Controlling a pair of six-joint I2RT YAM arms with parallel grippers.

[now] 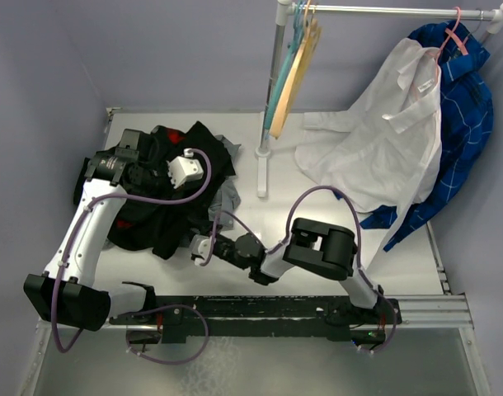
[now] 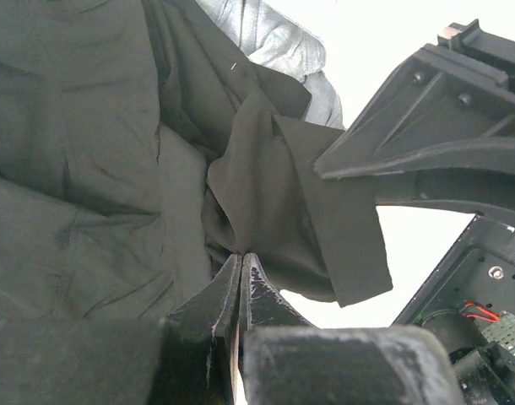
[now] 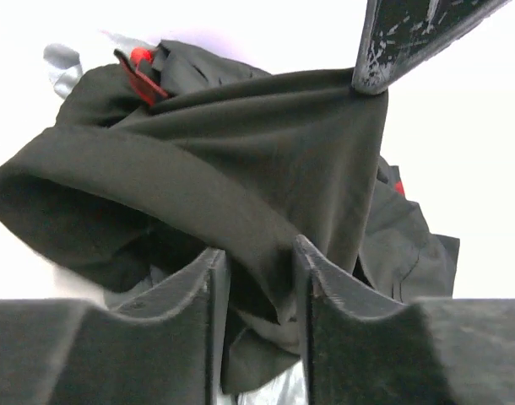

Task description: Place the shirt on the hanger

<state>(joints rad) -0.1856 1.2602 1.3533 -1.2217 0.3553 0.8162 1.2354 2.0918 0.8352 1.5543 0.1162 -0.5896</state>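
Observation:
My right gripper should lift the black shirt clear and my left gripper should take it lower down, because both hold it close together on the bunched pile [image 1: 179, 224].
The black shirt [image 1: 165, 223] lies bunched on the left of the table. My left gripper [image 1: 204, 194] is shut on a fold of it [image 2: 266, 194] and holds that fold lifted; its jaws meet at the fabric [image 2: 241, 256]. My right gripper [image 1: 194, 242] reaches in from the right, low by the pile. In the right wrist view its jaws stand apart [image 3: 259, 253] with a thick roll of the shirt [image 3: 198, 186] between them. The left gripper's fingertip [image 3: 384, 51] pinches the cloth above. The yellow-orange hanger [image 1: 298, 70] hangs on the rack at the back.
A black garment with red plaid [image 1: 173, 134] and grey cloth [image 1: 227, 198] lie mixed with the shirt. The rack pole [image 1: 268, 107] stands at centre back with a teal hanger [image 1: 283, 74]. A white shirt [image 1: 383, 140] and a blue checked one [image 1: 462, 124] hang at the right.

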